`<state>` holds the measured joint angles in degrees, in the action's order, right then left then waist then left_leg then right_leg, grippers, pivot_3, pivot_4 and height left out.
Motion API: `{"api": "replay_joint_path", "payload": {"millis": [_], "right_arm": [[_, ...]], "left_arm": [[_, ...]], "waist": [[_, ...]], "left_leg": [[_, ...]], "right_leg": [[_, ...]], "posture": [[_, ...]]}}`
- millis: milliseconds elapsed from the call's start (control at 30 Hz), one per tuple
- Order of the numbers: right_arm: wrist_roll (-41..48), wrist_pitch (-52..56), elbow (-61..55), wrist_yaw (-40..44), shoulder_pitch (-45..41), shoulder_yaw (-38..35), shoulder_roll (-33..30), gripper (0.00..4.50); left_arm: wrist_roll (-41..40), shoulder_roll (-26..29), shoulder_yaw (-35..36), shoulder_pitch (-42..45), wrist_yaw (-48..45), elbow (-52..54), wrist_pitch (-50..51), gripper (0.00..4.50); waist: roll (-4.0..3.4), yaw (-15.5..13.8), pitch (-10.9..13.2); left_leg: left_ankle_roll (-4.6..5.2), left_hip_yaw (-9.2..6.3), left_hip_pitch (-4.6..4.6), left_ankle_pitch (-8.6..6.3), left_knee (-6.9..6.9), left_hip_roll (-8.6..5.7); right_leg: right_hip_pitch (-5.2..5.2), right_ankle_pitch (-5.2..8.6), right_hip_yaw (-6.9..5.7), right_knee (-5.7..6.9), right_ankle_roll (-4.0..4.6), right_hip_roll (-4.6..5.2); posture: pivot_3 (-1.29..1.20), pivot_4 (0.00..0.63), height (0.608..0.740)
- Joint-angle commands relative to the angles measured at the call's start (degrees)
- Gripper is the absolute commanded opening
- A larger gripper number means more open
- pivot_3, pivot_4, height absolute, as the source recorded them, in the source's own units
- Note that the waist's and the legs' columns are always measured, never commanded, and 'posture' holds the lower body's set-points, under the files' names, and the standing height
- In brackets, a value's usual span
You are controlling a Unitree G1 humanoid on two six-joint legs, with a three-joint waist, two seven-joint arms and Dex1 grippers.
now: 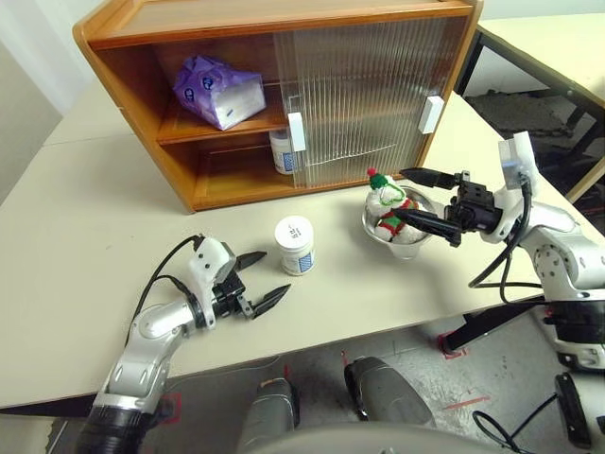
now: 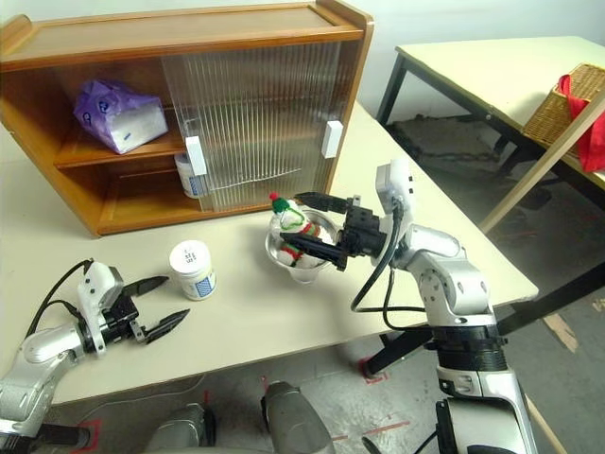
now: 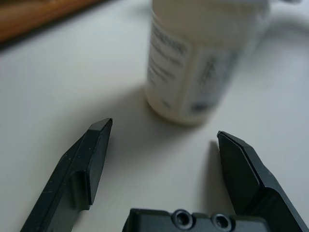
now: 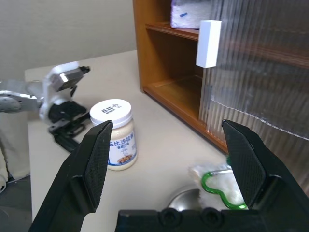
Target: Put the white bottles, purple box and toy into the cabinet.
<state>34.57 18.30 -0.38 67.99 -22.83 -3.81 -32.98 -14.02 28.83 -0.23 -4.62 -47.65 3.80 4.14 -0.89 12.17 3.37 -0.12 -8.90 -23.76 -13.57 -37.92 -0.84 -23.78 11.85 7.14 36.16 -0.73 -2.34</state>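
My gripper will push the handle beside the open half, and its ribbed door should slide across alone. The other door has its own white handle.
The purple box lies on the upper shelf of the cabinet. One white bottle stands on the lower shelf, half behind the door edge. A second white bottle stands upright on the table. My left gripper is open and low over the table. It points at that bottle from a short gap away. The toy sits in a metal bowl. My right gripper is open, one finger over the toy's hat and one in front of its body, without gripping it.
The ribbed sliding doors cover the cabinet's right half, and the left half is open. The table's front edge runs beneath my left arm. A second table with a wicker basket and red cloth stands at the far right.
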Motion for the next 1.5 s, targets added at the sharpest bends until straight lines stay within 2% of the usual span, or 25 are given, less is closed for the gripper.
{"api": "replay_joint_path", "payload": {"millis": [33, 333, 500, 533, 800, 1300, 1500], "right_arm": [[0.7, 1.4, -2.1, -0.4, 0.5, 0.6, 0.5, 4.5], [0.6, 3.8, -4.6, -2.9, 0.6, 0.4, -0.3, 4.5], [0.7, 4.7, -5.8, -3.8, 0.7, 0.4, -0.2, 4.5], [0.7, 4.8, -5.9, -3.9, 0.8, 0.4, -0.2, 4.5], [0.3, 4.5, -5.0, -3.6, 0.2, 0.9, 0.0, 4.5], [0.1, 4.5, -5.3, -3.5, -0.2, 1.6, 0.6, 4.5], [0.0, 4.2, -5.0, -3.4, -0.2, 1.7, 0.8, 4.5]], "left_arm": [[0.2, -2.4, -4.0, 3.4, -0.8, -3.0, 2.2, 4.48], [0.2, -6.7, -7.4, 9.2, -0.3, -7.4, 5.9, 4.48], [0.6, -6.7, -7.1, 9.9, 0.1, -8.5, 6.5, 3.24], [0.6, -6.6, -6.9, 9.8, 0.2, -8.6, 6.5, 3.19], [0.2, -6.4, -4.6, 8.6, 1.9, -7.7, 5.0, 3.19], [0.1, -6.3, 4.5, 10.6, 10.8, -7.8, 2.5, 3.19], [0.5, -6.3, 6.5, 12.1, 14.6, -8.5, 1.6, 3.19]], "waist": [[0.0, -0.1, 0.0], [0.03, 0.0, 0.0], [0.04, 0.1, 0.0], [0.04, 0.1, 0.0], [0.04, 0.5, 0.0], [0.12, 0.4, 0.1], [0.14, 0.4, 0.1]], "left_leg": [[0.02, 0.0, 0.0, 0.01, 0.0, -0.02], [0.03, 0.06, 0.09, 0.01, -0.04, -0.01], [0.07, 0.04, 0.35, -0.01, -0.03, -0.05], [0.07, 0.04, 0.41, -0.03, -0.03, -0.05], [-0.01, -0.03, 0.51, -0.17, 0.05, -0.02], [0.22, -0.06, 0.29, -0.32, 0.18, 0.02], [0.36, -0.03, 0.18, -0.46, 0.14, -0.01]], "right_leg": [[0.02, 0.0, 0.0, 0.0, 0.0, 0.01], [0.18, 0.08, 0.01, -0.02, -0.15, 0.01], [0.55, 0.14, 0.03, -0.11, -0.25, 0.02], [0.63, 0.16, 0.04, -0.14, -0.27, 0.02], [0.76, 0.19, 0.03, -0.35, -0.28, 0.02], [0.7, 0.24, 0.02, -0.82, -0.31, -0.02], [0.67, 0.1, 0.05, -0.87, 0.07, -0.02]], "posture": [[-0.28, 0.074, 0.74], [-0.3, 0.081, 0.74], [-0.3, 0.083, 0.74], [-0.3, 0.083, 0.74], [-0.3, 0.082, 0.74], [-0.29, 0.083, 0.74], [-0.29, 0.077, 0.74]]}}
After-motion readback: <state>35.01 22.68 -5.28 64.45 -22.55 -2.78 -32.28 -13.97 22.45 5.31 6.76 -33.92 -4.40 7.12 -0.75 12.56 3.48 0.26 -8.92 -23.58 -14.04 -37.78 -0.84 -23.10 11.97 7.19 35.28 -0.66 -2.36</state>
